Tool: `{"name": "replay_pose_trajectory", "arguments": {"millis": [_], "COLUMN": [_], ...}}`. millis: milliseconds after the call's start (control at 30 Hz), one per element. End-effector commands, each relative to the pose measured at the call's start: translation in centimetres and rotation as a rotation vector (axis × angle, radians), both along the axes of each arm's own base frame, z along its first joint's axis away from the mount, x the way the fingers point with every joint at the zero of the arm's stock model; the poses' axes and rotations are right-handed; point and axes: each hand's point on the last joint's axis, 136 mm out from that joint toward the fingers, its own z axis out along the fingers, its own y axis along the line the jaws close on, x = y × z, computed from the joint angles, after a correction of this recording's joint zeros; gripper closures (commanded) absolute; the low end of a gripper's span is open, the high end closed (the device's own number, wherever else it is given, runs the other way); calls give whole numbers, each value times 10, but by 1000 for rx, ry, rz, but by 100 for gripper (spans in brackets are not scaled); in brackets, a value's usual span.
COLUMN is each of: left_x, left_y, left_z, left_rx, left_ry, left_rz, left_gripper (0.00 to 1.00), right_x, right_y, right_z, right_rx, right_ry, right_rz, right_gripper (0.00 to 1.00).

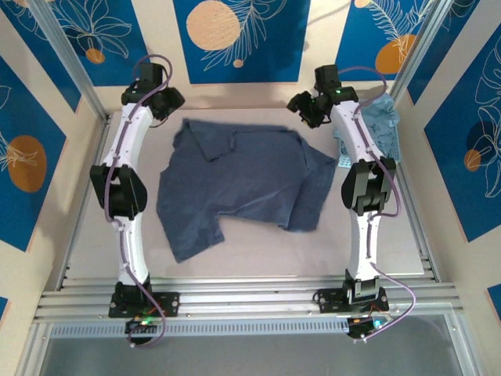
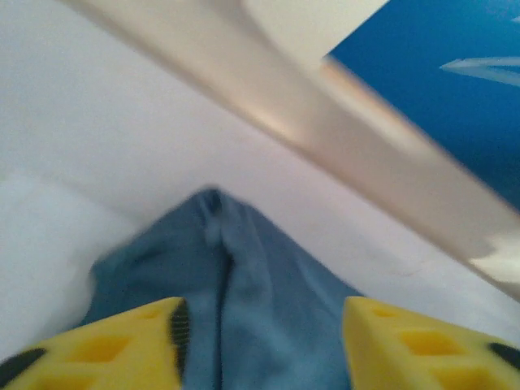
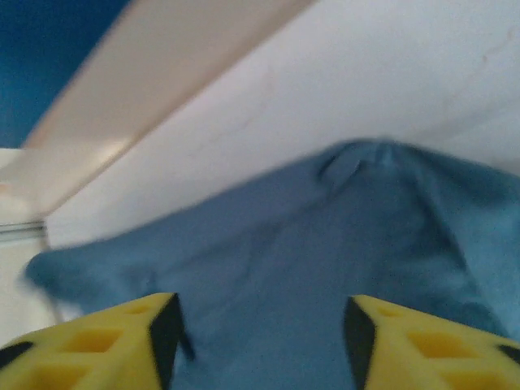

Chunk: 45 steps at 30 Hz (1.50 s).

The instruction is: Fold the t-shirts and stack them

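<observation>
The slate-blue t-shirt's near corner (image 1: 186, 245) on my left gripper's side is lying flat and free. I should keep moving toward that corner until the open fingers are on both sides of it.
A large dark slate-blue t-shirt (image 1: 239, 184) lies spread and rumpled on the middle of the table, with one sleeve folded over near its far left corner. My left gripper (image 1: 172, 102) hovers at the shirt's far left corner, and my right gripper (image 1: 301, 107) at its far right corner. In the left wrist view the left gripper (image 2: 262, 318) stands open, with a pointed, creased tip of the shirt (image 2: 244, 268) lying between the yellow fingers (image 2: 122, 345). In the right wrist view the right gripper (image 3: 258, 315) is open too, over a wide stretch of shirt (image 3: 325, 244).
A paler blue-grey t-shirt (image 1: 382, 117) lies bunched at the far right behind the right arm, in a light blue perforated basket (image 1: 345, 162). Metal frame posts (image 1: 66, 63) and patterned blue walls (image 1: 235, 39) close in the table's far and side edges.
</observation>
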Motion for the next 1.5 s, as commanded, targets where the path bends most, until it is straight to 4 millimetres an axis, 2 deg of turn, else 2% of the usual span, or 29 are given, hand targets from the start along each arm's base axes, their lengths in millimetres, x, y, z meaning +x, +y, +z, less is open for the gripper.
{"name": "replay_pose_trajectory", "arguments": {"millis": [0, 100, 200, 267, 367, 467, 533, 633, 733, 933, 1133, 1200, 1300, 1367, 1467], "left_x": [-54, -111, -188, -247, -319, -363, -379, -393, -399, -387, -390, -385, -371, -358, -343], "left_y": [7, 10, 11, 8, -4, -19, -25, -33, -35, -29, -31, -32, -27, -27, -28], "left_z": [32, -3, -54, -89, -125, -148, -157, -170, -186, -210, -226, -234, -240, -236, -219], "left_rx": [41, 43, 17, -8, -63, -73, -38, 8, 30, 97, 103, 104, 135, 145, 147], "left_ry": [54, 214, 435, 584, 743, 834, 879, 927, 972, 975, 1003, 973, 896, 846, 776], "left_rz": [-29, -31, -29, -33, -42, -63, -78, -104, -104, -105, -101, -94, -75, -73, -72], "left_gripper": [38, 38, 40, 41, 41, 40, 39, 38, 38, 37, 41, 48, 71, 83, 92], "right_x": [-41, -81, -137, -176, -224, -260, -280, -301, -311, -319, -322, -323, -324, -326, -328], "right_y": [10, 11, 18, 17, 14, 15, 16, 16, 13, 13, 6, 2, -6, -13, -27], "right_z": [43, 26, 6, -4, -15, -25, -33, -44, -50, -54, -57, -61, -66, -71, -77], "right_rx": [3, -7, -18, -61, -66, -55, -64, -64, -62, -47, -65, -73, -73, -67, -48], "right_ry": [-9, 48, 107, 149, 191, 232, 265, 308, 325, 340, 347, 350, 351, 360, 369], "right_rz": [51, 37, 48, 63, 86, 124, 154, 179, 180, 177, 173, 159, 131, 104, 46], "right_gripper": [38, 38, 39, 39, 39, 39, 39, 39, 38, 38, 38, 38, 39, 39, 40]}}
